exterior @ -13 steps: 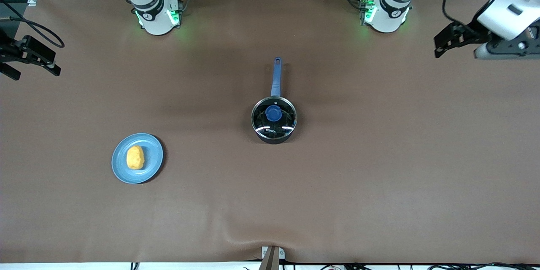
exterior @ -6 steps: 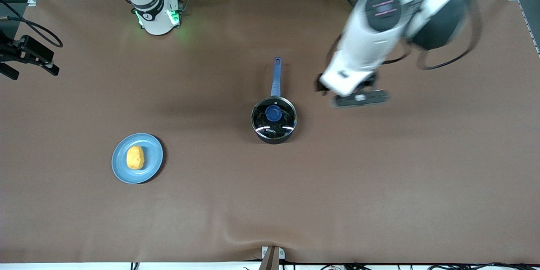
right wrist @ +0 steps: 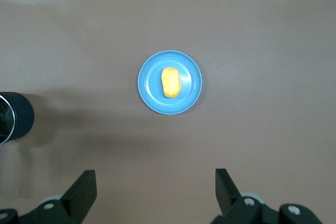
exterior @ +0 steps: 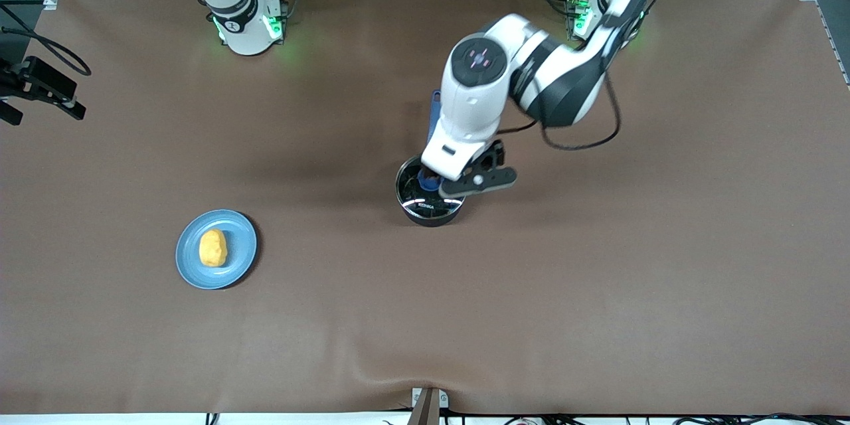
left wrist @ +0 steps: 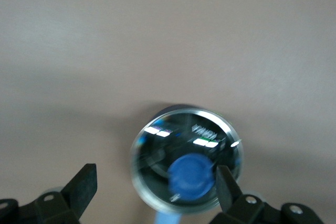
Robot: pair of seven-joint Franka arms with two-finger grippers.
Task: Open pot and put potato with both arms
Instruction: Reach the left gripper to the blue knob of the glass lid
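My gripper will uncover an empty black pot (exterior: 430, 220) when it lifts the lid, because the inside of the pot looks plain and dark through the glass lid (exterior: 411, 189).
The black pot (exterior: 425, 211) with its glass lid and blue knob (exterior: 428, 179) stands mid-table, its blue handle (exterior: 435, 109) pointing toward the robot bases. My left gripper (exterior: 446, 179) is open and hovers over the lid. In the left wrist view the knob (left wrist: 191, 178) lies close to one finger (left wrist: 226, 184) of the left gripper (left wrist: 156, 174), off centre. The potato (exterior: 213, 248) lies on a light-blue plate (exterior: 236, 265). My right gripper (exterior: 46, 86) is open, high over the right arm's end of the table. It sees the potato (right wrist: 170, 82) below, ahead of its fingers (right wrist: 84, 187).
The brown table cover (exterior: 597, 279) spreads around the pot and the plate. The pot's side shows at the edge of the right wrist view (right wrist: 13, 116). Cables and racks run along the table edge by the robot bases.
My left arm has swung from the left arm's end of the table to over the pot lid. The right gripper has barely moved. Pot, plate and potato stay put.
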